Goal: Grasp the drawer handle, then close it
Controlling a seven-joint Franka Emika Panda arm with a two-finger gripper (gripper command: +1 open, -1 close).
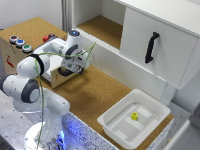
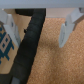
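Note:
The drawer is pulled out from the wooden box (image 1: 38, 31), so the black handle (image 2: 29, 46) will move straight back with the drawer when I push.
The drawer (image 1: 56, 77) stands pulled out of a wooden box at the exterior view's left, showing a white inner wall and a tan front. My gripper (image 1: 75, 66) hangs right at that front, pointing down. The drawer handle (image 2: 30, 42), a black bar, runs slantwise across the wrist view. My gripper (image 2: 37, 27) is open, and the bar lies in the gap, closer to one of the fingers (image 2: 7, 22) than to the other. Neither finger presses on it. In the exterior view the handle is mostly hidden behind the hand.
A white plastic tub (image 1: 150, 107) holding a small yellow object (image 1: 134, 116) sits at the exterior view's right. Behind it is a big white cabinet door with an upright black handle (image 1: 151, 47). Coloured buttons (image 1: 19, 43) top the wooden box. Cork (image 1: 95, 92) covers the tabletop.

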